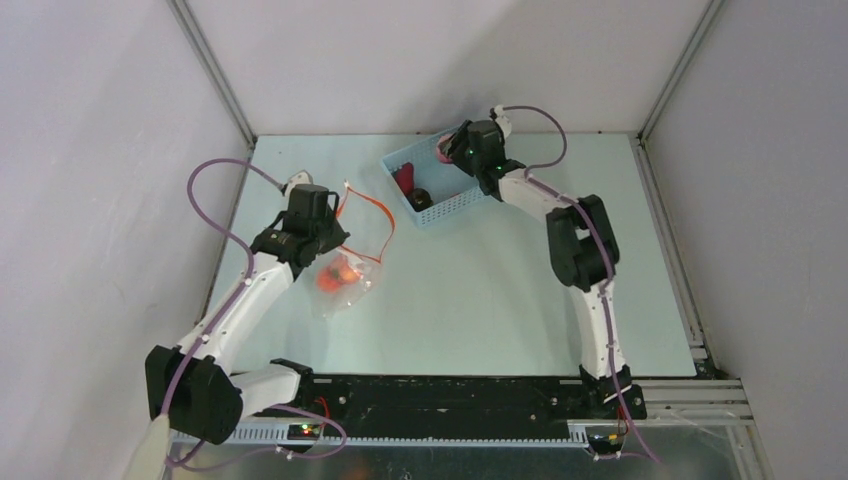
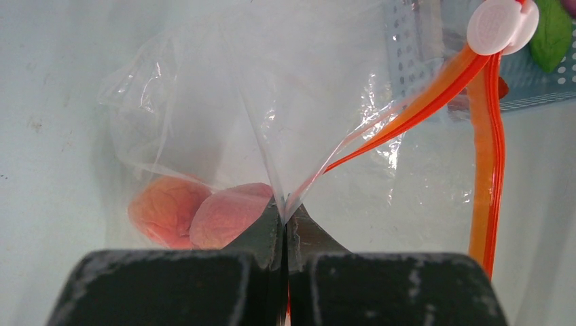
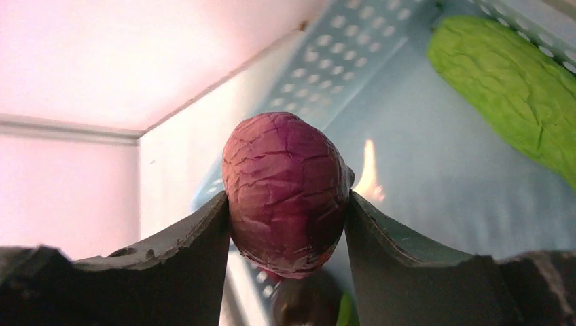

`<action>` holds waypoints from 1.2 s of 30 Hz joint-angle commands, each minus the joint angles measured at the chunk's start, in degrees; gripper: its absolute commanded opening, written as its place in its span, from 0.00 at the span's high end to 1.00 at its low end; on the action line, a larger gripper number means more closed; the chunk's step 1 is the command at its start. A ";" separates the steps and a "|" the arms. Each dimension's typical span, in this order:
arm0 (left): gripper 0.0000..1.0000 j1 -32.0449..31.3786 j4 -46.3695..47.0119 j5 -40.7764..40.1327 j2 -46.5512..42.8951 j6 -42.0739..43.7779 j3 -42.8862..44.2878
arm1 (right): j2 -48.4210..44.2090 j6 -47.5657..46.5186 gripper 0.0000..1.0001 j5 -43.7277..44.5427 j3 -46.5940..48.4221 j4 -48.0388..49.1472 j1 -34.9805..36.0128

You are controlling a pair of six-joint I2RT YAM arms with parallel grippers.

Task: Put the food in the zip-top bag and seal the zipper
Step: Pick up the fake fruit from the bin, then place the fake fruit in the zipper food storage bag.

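The zipper loop [image 1: 384, 210] is open wider than the purple toy food. My right gripper should move toward the bag next and let go over the bag's opening [image 1: 366, 227].
The clear zip-top bag [image 1: 345, 275] lies at the table's left with its red-orange zipper [image 1: 372, 212] open in a loop. Two pieces of food, peach-orange [image 2: 166, 207] and pinkish-red [image 2: 227, 214], sit inside it. My left gripper [image 2: 284, 207] is shut on the bag's rim beside the zipper strip [image 2: 483, 170], which ends in a white slider [image 2: 499, 26]. My right gripper [image 3: 285, 204] is over the light-blue basket [image 1: 400, 165] at the back, shut on a purple toy food [image 3: 285, 190]. An elongated green piece [image 3: 516, 88] lies in the basket, with a red piece [image 1: 405, 180] and a dark piece [image 1: 421, 197].
The basket wall [image 2: 414, 41] shows behind the bag in the left wrist view. White enclosure walls and metal frame posts [image 1: 215, 75] ring the table. Pale tabletop [image 1: 500, 290] stretches between bag and right arm.
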 commanded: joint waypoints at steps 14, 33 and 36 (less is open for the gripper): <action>1.00 0.40 0.99 1.12 -3.30 -0.24 -0.26 | -33.47 -23.06 0.75 -30.04 -23.48 16.06 11.84; 1.00 0.39 1.36 2.27 -5.34 -0.35 -0.19 | -32.45 -31.91 0.16 -24.16 -21.80 4.60 21.90; 1.00 0.40 1.51 2.39 -5.09 -0.46 0.10 | -32.94 -32.53 0.02 -24.66 -21.41 4.44 21.89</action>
